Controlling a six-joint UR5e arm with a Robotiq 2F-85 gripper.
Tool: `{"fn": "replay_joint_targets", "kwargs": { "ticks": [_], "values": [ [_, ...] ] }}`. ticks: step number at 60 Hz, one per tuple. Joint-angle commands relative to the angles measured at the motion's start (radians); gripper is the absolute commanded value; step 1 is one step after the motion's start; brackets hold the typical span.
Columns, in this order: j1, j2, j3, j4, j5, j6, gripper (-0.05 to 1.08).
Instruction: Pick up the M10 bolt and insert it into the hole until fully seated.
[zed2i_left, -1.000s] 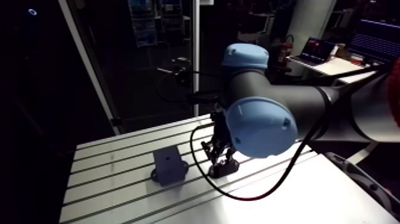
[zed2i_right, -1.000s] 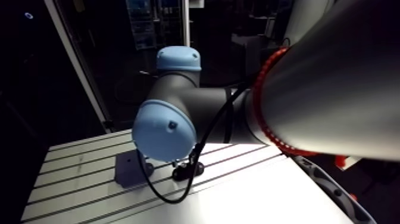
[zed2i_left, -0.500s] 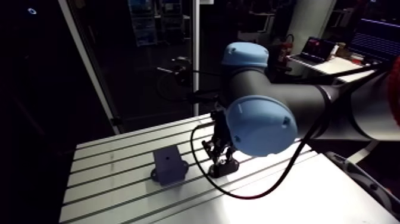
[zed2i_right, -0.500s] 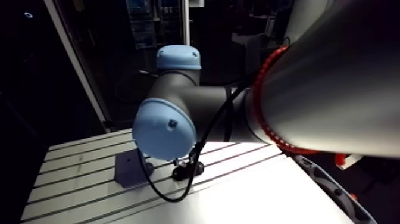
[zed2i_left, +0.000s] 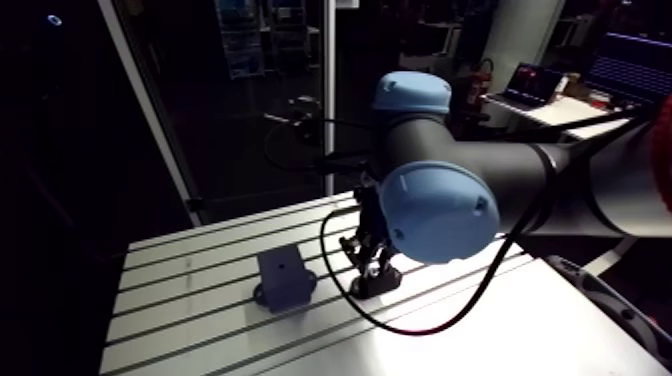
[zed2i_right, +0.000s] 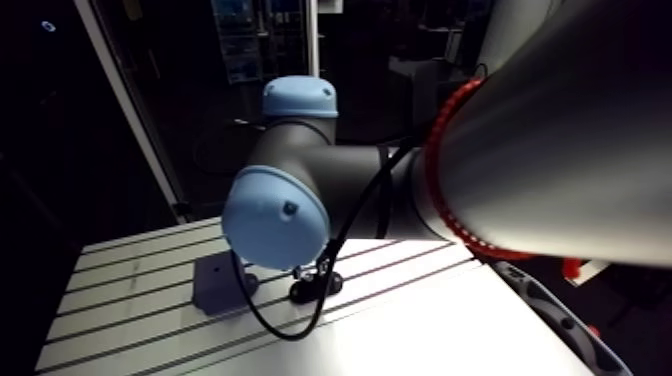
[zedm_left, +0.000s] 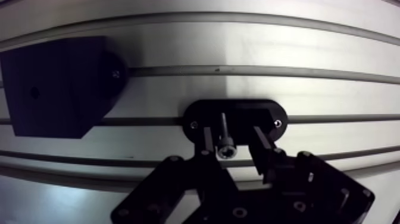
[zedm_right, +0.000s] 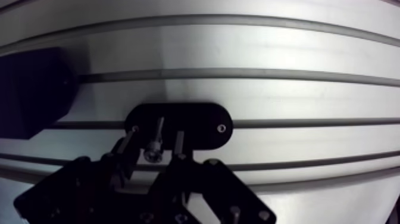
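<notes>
The bolt's head (zedm_left: 227, 151) looks wider than the hole in the dark block (zedm_left: 34, 92), so I expect the head to stay above the top of the block when I push the bolt in.
In the wrist view the M10 bolt (zedm_left: 225, 149), a silvery socket-head screw, stands in a black oval holder (zedm_left: 268, 113) bolted to the slotted table. My gripper (zedm_left: 231, 131) hangs right over it, open, one finger on each side of the bolt with a small gap to each. Off to one side of the holder sits the dark block (zedm_left: 53, 83) with a small round hole (zedm_left: 34, 92) in its face. The arm view shows the gripper (zed2i_left: 372, 262) low over the holder, with the block (zed2i_left: 285, 278) to its left.
The aluminium table (zed2i_left: 190, 270) has long parallel slots. Its left and far edges drop into darkness. My own blue arm joint (zed2i_left: 440, 212) hides part of the table's far edge in the arm view.
</notes>
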Motion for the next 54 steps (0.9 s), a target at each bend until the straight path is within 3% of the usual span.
{"fn": "replay_joint_targets", "kwargs": {
  "ticks": [1,54],
  "values": [
    [0.0,-0.002,0.002,0.0,0.0,0.001,0.58],
    [0.001,-0.005,0.008,0.006,0.001,-0.002,0.63]
  ]
}}
